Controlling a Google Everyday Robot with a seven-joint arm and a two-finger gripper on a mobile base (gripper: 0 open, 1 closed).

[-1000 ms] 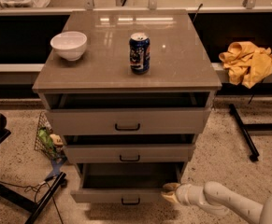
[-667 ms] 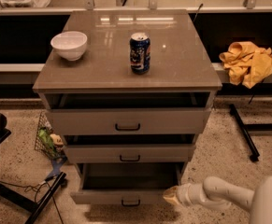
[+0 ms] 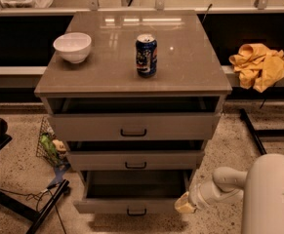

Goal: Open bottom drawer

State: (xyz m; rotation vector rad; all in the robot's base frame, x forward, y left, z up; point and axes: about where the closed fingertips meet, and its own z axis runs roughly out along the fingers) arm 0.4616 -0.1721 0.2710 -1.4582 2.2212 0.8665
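Note:
My gripper is outside the bottom drawer's front corner (image 3: 175,206). I should raise it over the drawer's edge, reach inside the drawer (image 3: 167,190) and pull the drawer's front from behind.
The grey-beige cabinet (image 3: 131,77) has three drawers, all pulled out a little. The bottom drawer (image 3: 131,205) is pulled out the farthest; its plain grey inside shows and its small black bar handle (image 3: 136,212) is on the flat front. The middle drawer (image 3: 134,160) and the top drawer (image 3: 134,126) sit above it. My gripper (image 3: 183,204) is low at the right end of the bottom drawer's front, beside its right corner, at the end of my white arm (image 3: 219,189).
A white bowl (image 3: 72,47) and a blue soda can (image 3: 146,55) stand on the cabinet top. A yellow cloth (image 3: 259,65) lies on the ledge at right. A wire basket with rubbish (image 3: 51,145) and a black stand leg (image 3: 49,204) are at left.
The bottom drawer is pulled slightly farther out. My arm has drawn back a little toward the right with the gripper still by the drawer's right corner.

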